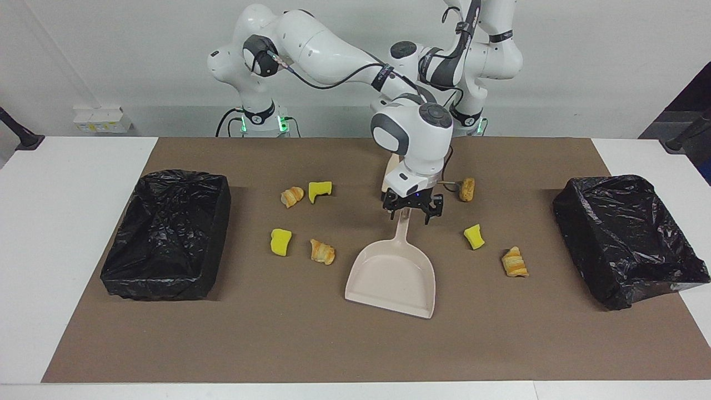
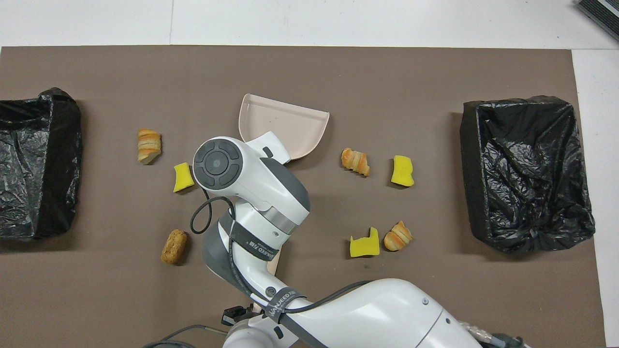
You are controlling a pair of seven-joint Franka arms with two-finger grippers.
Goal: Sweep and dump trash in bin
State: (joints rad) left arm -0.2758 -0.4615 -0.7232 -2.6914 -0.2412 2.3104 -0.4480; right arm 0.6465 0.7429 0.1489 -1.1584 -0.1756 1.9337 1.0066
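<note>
The robot's right gripper should turn the dustpan toward the yellow sponge (image 1: 474,236) on the left gripper's side before sweeping, because the dustpan's open edge (image 1: 387,308) points away from the trash.
The beige dustpan (image 1: 391,275) (image 2: 285,123) lies mid-mat with its handle toward the robots. My right gripper (image 1: 412,215) is open and low over the handle's end, one finger on each side. Several bits of trash lie around the dustpan: croissant pieces (image 1: 323,251) (image 1: 515,262), yellow sponges (image 1: 280,242) (image 1: 474,236) and a bread piece (image 1: 467,189). The beige brush (image 2: 273,265) is mostly hidden under the right arm. Its handle runs to my left gripper (image 2: 238,313), which is shut on it near the robots' edge.
Two black-bagged bins stand on the brown mat, one at the right arm's end (image 1: 155,286) (image 2: 527,232) and one at the left arm's end (image 1: 622,294) (image 2: 29,227). The right arm's body reaches across the middle of the mat.
</note>
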